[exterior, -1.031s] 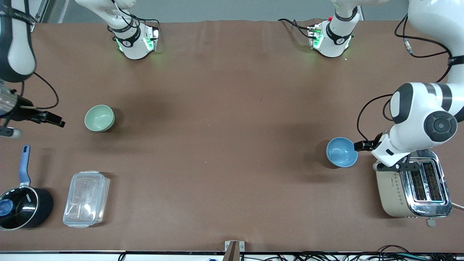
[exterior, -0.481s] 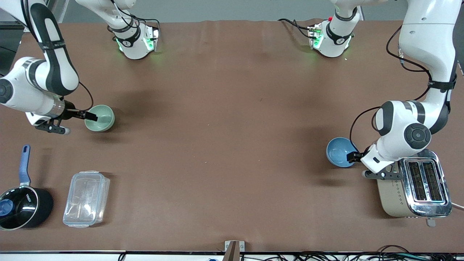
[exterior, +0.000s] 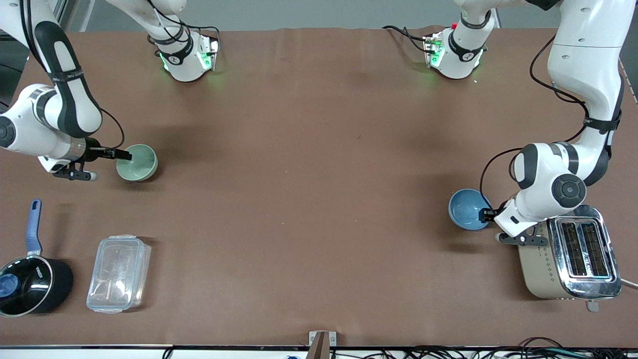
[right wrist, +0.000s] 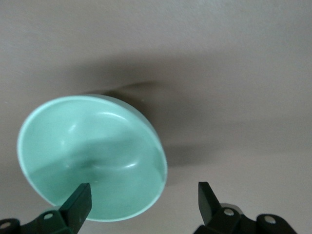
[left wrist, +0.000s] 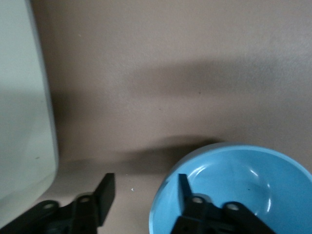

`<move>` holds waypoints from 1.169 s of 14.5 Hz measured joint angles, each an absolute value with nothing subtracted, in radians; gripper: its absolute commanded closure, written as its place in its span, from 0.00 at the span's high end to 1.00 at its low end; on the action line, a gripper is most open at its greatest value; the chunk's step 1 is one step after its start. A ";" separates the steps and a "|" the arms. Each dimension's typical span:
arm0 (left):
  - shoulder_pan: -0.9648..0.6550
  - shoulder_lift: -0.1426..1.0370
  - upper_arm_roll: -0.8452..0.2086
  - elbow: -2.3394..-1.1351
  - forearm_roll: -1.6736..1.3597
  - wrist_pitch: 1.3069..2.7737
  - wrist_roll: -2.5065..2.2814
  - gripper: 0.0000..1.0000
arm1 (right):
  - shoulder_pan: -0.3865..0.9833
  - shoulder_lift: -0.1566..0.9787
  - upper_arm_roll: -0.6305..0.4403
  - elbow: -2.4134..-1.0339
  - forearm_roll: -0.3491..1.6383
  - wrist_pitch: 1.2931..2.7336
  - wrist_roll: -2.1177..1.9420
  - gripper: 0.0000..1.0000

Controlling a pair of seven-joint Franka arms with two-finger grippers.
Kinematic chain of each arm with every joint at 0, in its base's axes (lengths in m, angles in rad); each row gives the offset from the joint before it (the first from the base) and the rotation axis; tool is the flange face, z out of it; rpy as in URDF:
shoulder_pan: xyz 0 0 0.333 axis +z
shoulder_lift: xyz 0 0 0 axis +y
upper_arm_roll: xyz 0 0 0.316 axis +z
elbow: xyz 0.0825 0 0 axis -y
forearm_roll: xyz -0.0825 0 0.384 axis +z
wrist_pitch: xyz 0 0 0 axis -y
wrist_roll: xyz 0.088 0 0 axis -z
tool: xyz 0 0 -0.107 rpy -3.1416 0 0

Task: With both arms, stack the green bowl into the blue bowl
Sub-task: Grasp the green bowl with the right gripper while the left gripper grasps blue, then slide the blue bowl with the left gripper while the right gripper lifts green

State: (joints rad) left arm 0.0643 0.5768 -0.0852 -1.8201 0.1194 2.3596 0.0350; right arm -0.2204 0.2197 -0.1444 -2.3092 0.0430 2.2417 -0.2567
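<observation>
I should use my left gripper to carry the blue bowl [exterior: 467, 208] to the open middle [exterior: 318, 191] before the green bowl comes, because the blue bowl is next to the toaster, far from my right gripper.
The pale green bowl [exterior: 138, 163] stands toward the right arm's end of the table. My right gripper [exterior: 125, 156] is open at its rim; in the right wrist view [right wrist: 142, 197] one finger is over the green bowl's [right wrist: 92, 156] inside and the other is outside. The sky-blue bowl [exterior: 467, 209] stands toward the left arm's end, beside the toaster. My left gripper [exterior: 483, 215] is open at its rim; in the left wrist view [left wrist: 145, 192] one finger is inside the blue bowl [left wrist: 243, 185] and the other is outside. Both bowls rest on the table.
A chrome and beige toaster [exterior: 568, 259] stands close to the blue bowl, under the left arm's wrist; its pale side shows in the left wrist view [left wrist: 24, 122]. A black saucepan with a blue handle [exterior: 30, 284] and a clear plastic box [exterior: 118, 273] lie nearer the front camera than the green bowl.
My right arm swung in from the table's end and brought its gripper to the green bowl's rim. My left gripper came down to the blue bowl's rim. Both bowls stayed put.
</observation>
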 measured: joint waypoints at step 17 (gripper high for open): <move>0.061 0.568 -0.276 -1.794 0.045 2.357 0.004 0.00 | -0.248 0.296 -0.141 -2.308 0.222 2.270 -0.433 0.09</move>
